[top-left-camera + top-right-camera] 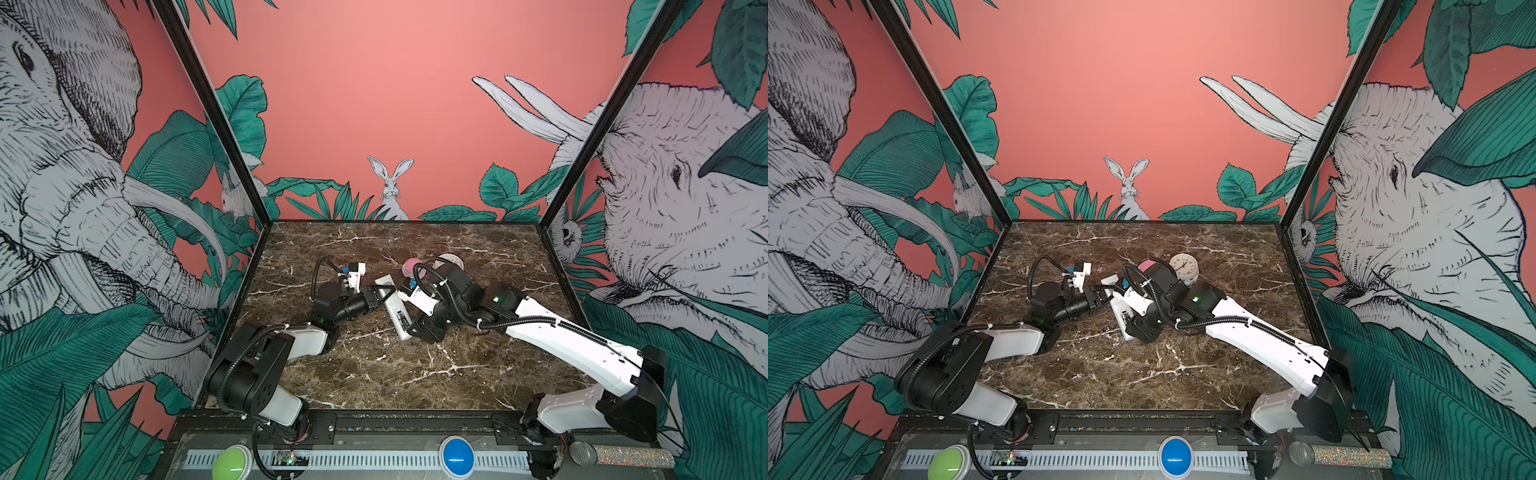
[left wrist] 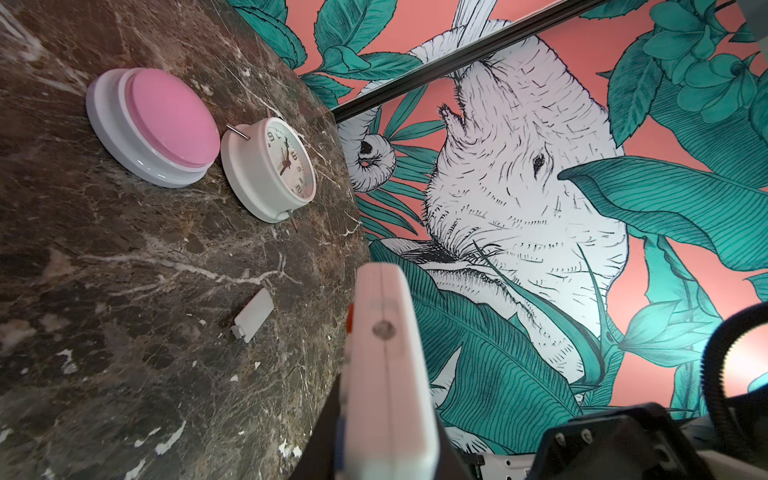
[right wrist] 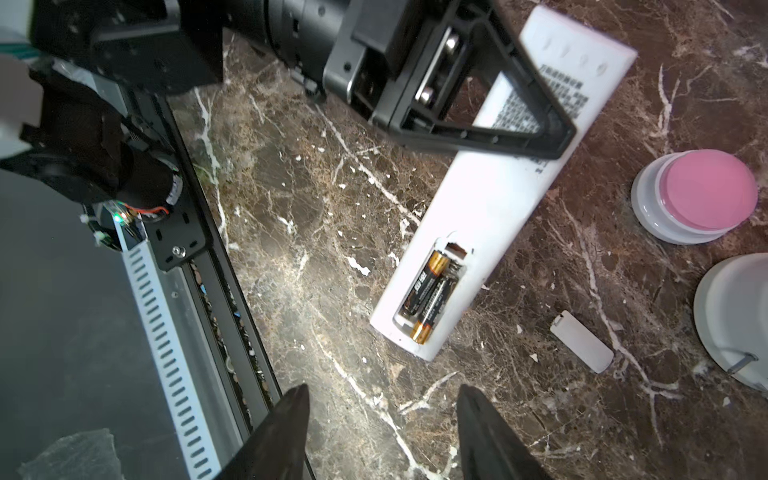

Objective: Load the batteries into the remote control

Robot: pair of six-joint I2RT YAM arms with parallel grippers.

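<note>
Next, I turn my right gripper across the remote and push the battery's gold end (image 3: 420, 331) down into the remote's hollow, because the skewed battery (image 3: 435, 307) sits up over the hollow's rim.
The white remote control (image 3: 498, 187) is held back-up above the marble table (image 3: 316, 216), aslant near the middle in both top views (image 1: 397, 316) (image 1: 1116, 309). Its recess is uncovered and holds two batteries (image 3: 428, 291). One sits flat; the other lies skewed with its gold end over the recess rim. My left gripper (image 3: 548, 141) (image 1: 380, 296) is shut on the remote's far end, which fills the left wrist view edge-on (image 2: 386, 374). My right gripper (image 3: 382, 390) (image 1: 419, 328) hangs open just off the battery end, with bare marble between its fingers.
A small white battery cover (image 3: 582, 347) (image 2: 253, 316) lies loose below the remote. A pink dome button (image 2: 166, 120) (image 1: 412, 266) and a round white clock (image 2: 274, 170) (image 1: 1183, 268) stand behind it. A black rail (image 3: 187, 232) runs along the table's front edge.
</note>
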